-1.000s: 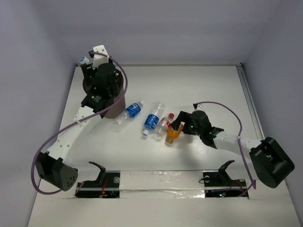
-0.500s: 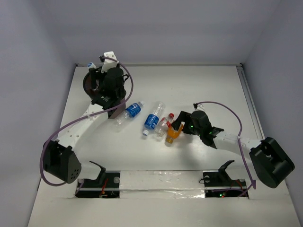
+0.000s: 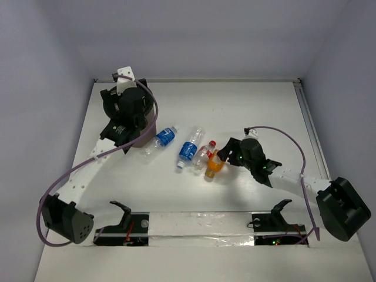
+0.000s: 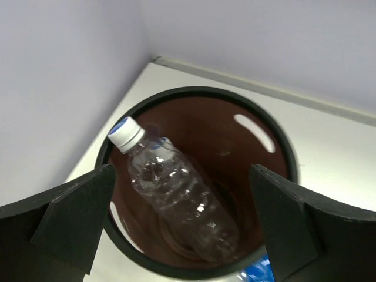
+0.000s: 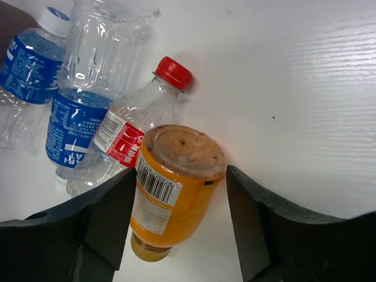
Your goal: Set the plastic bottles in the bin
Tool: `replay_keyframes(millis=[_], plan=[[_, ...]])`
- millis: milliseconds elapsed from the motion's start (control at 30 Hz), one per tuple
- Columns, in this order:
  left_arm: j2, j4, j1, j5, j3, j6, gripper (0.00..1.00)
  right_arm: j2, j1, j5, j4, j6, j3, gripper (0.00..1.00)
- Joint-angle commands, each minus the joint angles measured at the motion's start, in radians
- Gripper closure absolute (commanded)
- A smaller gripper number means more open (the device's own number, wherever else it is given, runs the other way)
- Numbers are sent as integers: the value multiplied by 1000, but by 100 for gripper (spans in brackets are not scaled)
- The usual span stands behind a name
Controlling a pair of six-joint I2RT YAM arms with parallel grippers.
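Note:
I should open my right gripper's fingers, because they sit too shallow on the orange bottle's bottom end (image 5: 185, 154). Then I should move closer and close them deeper around its orange body (image 5: 183, 202).
My left gripper (image 4: 182, 188) is open above the dark brown bin (image 4: 282, 147). A clear bottle (image 4: 176, 194) with a white and blue cap lies slanted inside the bin, free of the fingers. From above, the left wrist (image 3: 128, 103) covers most of the bin (image 3: 144, 136). My right gripper (image 5: 181, 194) has both fingers against the sides of the orange bottle (image 5: 170, 194), which lies on the table (image 3: 214, 165). Beside it lie a red-capped bottle (image 5: 126, 141) and two blue-labelled bottles (image 5: 76, 117) (image 5: 26, 64).
The loose bottles lie in a row in mid-table (image 3: 188, 150), between the bin and my right gripper (image 3: 223, 155). White walls close the table at the back and sides. A raised rail (image 3: 308, 117) runs along the right edge.
The left gripper, which held a clear bottle over the bin, has opened and the bottle now lies in the bin. The right wrist shifted slightly and closed in on the orange bottle.

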Motion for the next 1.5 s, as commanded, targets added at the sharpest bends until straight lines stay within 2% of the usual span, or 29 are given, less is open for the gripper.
replay_keyframes(millis=[0, 33, 133, 167, 233, 433, 633, 900, 967, 1033, 1067, 1167, 1467], plan=[[-89, -82, 3, 115, 54, -97, 3, -49, -1, 33, 13, -1, -9, 34], [-103, -93, 3, 156, 44, -120, 3, -56, -1, 33, 10, -1, -12, 34], [-169, -114, 3, 236, 12, -155, 4, -52, -1, 5, 1, -2, 0, 18], [-186, -125, -6, 259, 2, -163, 5, -40, -1, -7, -1, -5, 15, 9], [-234, -134, -15, 328, -23, -177, 5, 3, -1, -22, 19, -4, 22, 2], [-350, -150, -74, 471, -87, -197, 9, 115, -1, -71, 122, 33, 14, 2], [-429, -185, -132, 535, -167, -215, 14, 149, -1, -44, 154, 71, 0, 17], [-418, -202, -175, 525, -227, -222, 15, 28, -1, -1, 42, 59, -3, 33], [-409, -211, -185, 519, -244, -243, 15, -7, -1, -4, 22, 59, -10, 28], [-406, -206, -207, 528, -273, -270, 15, -29, -1, -12, -2, 59, -15, 17], [-410, -196, -216, 534, -284, -283, 14, -36, -1, -15, -11, 50, -17, 9], [-416, -205, -262, 509, -301, -326, 14, -94, -1, -38, -16, 60, -61, 2], [-449, -182, -343, 439, -354, -410, 13, -185, -1, -38, -119, 125, -104, 0]])
